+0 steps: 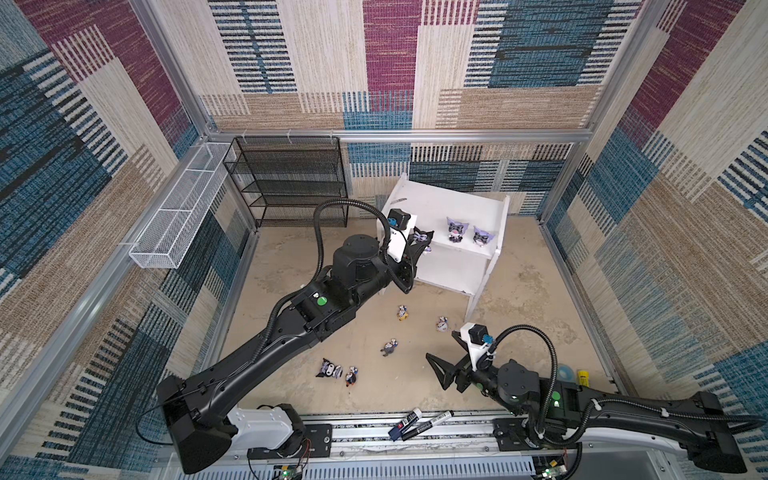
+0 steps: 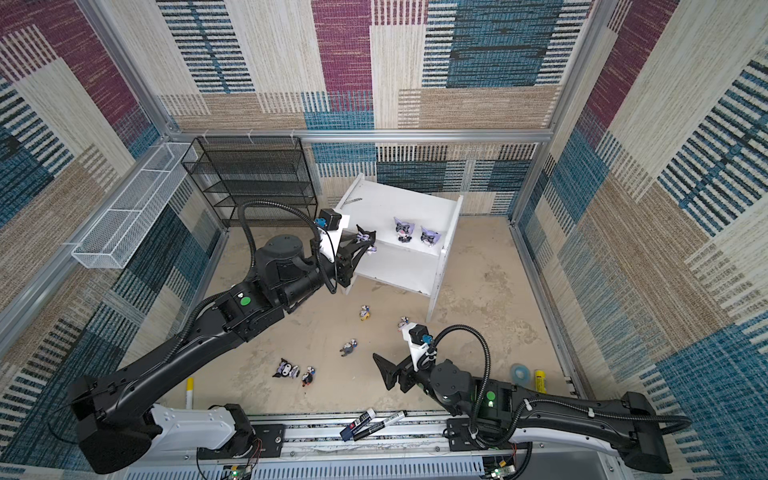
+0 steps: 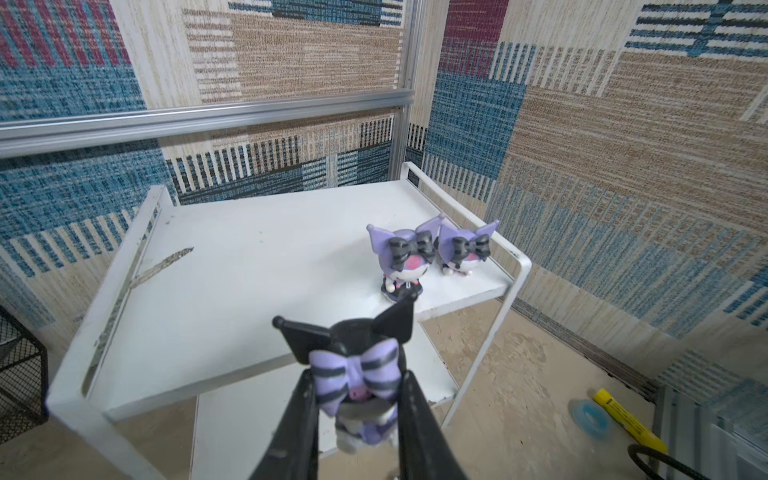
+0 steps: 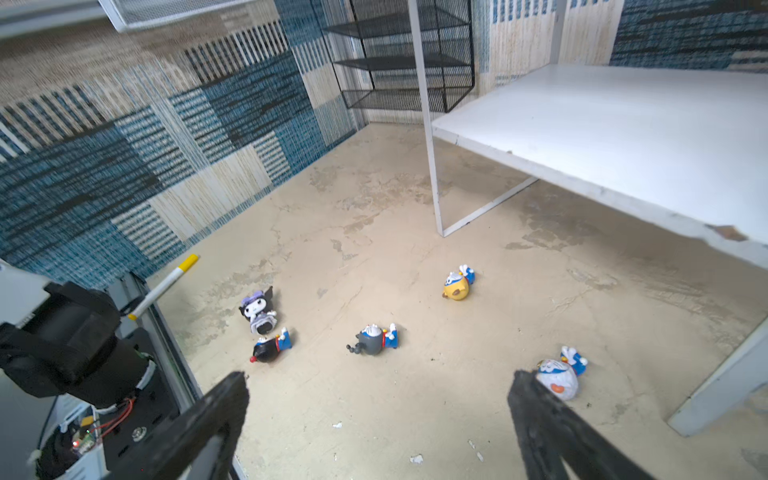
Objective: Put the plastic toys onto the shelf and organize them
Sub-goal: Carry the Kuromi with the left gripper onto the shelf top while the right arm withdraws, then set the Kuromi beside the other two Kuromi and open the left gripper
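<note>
The black-hooded toy (image 2: 365, 238) hangs upright and the top level (image 2: 384, 232) has free space there, so my left gripper keeps moving the toy until it stands beside the lilac-hooded toys.
My left gripper (image 3: 357, 399) is shut on a black-hooded toy with a lilac striped bow (image 3: 355, 365), holding it over the front left edge of the white shelf's (image 1: 440, 203) top tier. Two lilac-hooded toys (image 1: 456, 228) (image 1: 482, 236) stand upright side by side at the right end of that tier. On the floor lie another black-hooded toy (image 1: 330, 368) and several small hatted toys, among them a yellow one (image 4: 457, 284), a grey one (image 4: 374, 338) and a white one (image 4: 559, 374). My right gripper (image 4: 378, 382) hovers open and empty above the floor, its fingers well clear of the white toy.
A black wire rack (image 1: 291, 183) and a long white wire basket (image 1: 178, 208) stand at the back left. Two marker pens (image 1: 419, 422) lie on the front rail. A yellow tube (image 1: 584, 376) and a blue tape ring (image 1: 564, 371) lie by the right wall.
</note>
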`<action>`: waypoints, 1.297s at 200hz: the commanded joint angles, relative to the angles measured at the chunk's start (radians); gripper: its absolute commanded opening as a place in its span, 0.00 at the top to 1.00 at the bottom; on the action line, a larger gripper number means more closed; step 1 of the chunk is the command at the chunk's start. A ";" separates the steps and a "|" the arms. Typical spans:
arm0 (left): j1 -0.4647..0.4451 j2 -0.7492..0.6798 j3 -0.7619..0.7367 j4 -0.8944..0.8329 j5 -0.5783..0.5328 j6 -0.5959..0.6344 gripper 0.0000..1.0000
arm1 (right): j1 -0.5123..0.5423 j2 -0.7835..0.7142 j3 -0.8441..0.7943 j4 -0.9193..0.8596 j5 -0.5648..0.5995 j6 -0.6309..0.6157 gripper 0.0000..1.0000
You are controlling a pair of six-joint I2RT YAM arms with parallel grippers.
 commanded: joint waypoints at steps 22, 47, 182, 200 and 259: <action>-0.025 0.082 0.048 0.154 -0.094 0.100 0.97 | -0.001 -0.134 0.112 -0.200 0.112 0.047 0.00; -0.033 0.123 0.062 0.181 -0.126 0.110 0.97 | -0.001 -0.139 0.201 -0.298 0.181 0.059 0.00; -0.043 0.203 0.100 0.175 -0.243 0.130 0.98 | -0.001 -0.161 0.352 -0.389 0.290 -0.023 0.00; -0.043 0.206 0.098 0.179 -0.248 0.131 0.98 | -0.001 -0.161 0.357 -0.392 0.288 -0.026 0.00; -0.043 0.207 0.076 0.192 -0.263 0.119 0.97 | -0.001 -0.163 0.352 -0.389 0.288 -0.027 0.00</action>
